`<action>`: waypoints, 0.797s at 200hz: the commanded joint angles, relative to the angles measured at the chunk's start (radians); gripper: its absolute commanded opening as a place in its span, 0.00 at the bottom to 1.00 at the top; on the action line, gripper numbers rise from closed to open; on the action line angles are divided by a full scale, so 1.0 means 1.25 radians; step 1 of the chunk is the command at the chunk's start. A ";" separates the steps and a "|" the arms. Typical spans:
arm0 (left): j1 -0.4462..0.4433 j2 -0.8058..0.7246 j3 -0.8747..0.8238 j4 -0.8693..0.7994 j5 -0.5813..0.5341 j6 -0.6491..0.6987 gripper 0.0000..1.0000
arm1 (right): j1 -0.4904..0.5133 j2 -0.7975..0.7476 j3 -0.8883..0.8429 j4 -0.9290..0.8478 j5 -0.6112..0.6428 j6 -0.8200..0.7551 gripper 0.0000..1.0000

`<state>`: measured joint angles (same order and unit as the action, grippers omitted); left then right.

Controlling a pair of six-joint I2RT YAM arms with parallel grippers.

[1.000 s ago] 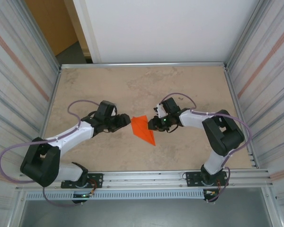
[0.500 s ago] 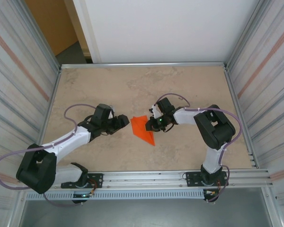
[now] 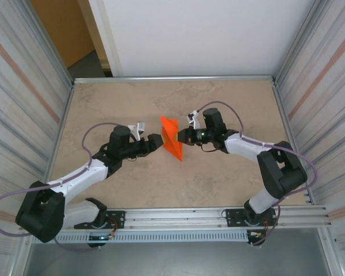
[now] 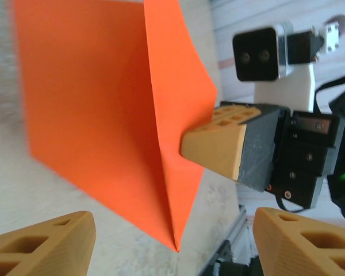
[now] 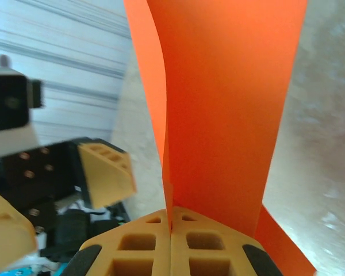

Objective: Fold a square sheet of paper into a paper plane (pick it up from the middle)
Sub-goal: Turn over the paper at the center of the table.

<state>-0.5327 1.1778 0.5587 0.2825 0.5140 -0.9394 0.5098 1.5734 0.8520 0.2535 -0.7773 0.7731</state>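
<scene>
I expect the orange paper (image 4: 89, 86) to stay upright and folded when my left gripper carries it alone, since a sharp crease (image 4: 157, 129) runs straight down to the point.
The bright orange paper (image 3: 171, 138) is folded into a narrow pointed paper plane shape with a centre crease. It stands on edge off the table, point toward the near side. My right gripper (image 3: 182, 137) is shut on its right edge; in the right wrist view the pads (image 5: 171, 221) pinch the paper (image 5: 218, 103) at the crease. My left gripper (image 3: 157, 142) is open just left of the paper, not touching it. In the left wrist view the paper (image 4: 103, 98) hangs ahead of my open left gripper (image 4: 172, 244), with a right fingertip (image 4: 218, 141) pressed on it.
The tan tabletop (image 3: 132, 103) is fenced by corrugated metal walls (image 3: 23, 103) on both sides and a white panel at the back. A metal rail (image 3: 178, 215) with both arm bases runs along the near edge.
The right gripper has shut on the paper and raised it off the table toward the far side. The left gripper has followed to the right and opened wider.
</scene>
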 commanded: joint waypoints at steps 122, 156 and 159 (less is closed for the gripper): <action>-0.061 0.096 0.103 0.191 0.133 0.055 0.36 | -0.028 -0.080 -0.040 0.307 -0.114 0.297 0.03; -0.064 0.110 0.106 0.218 0.146 0.050 0.28 | -0.029 -0.082 -0.046 0.332 -0.117 0.311 0.03; -0.064 0.110 0.106 0.220 0.146 0.050 0.27 | -0.029 -0.082 -0.046 0.334 -0.118 0.311 0.03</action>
<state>-0.6064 1.3067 0.6632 0.4995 0.6628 -0.8936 0.4820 1.5024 0.8055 0.6132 -0.8955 1.1286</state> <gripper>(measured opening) 0.290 0.044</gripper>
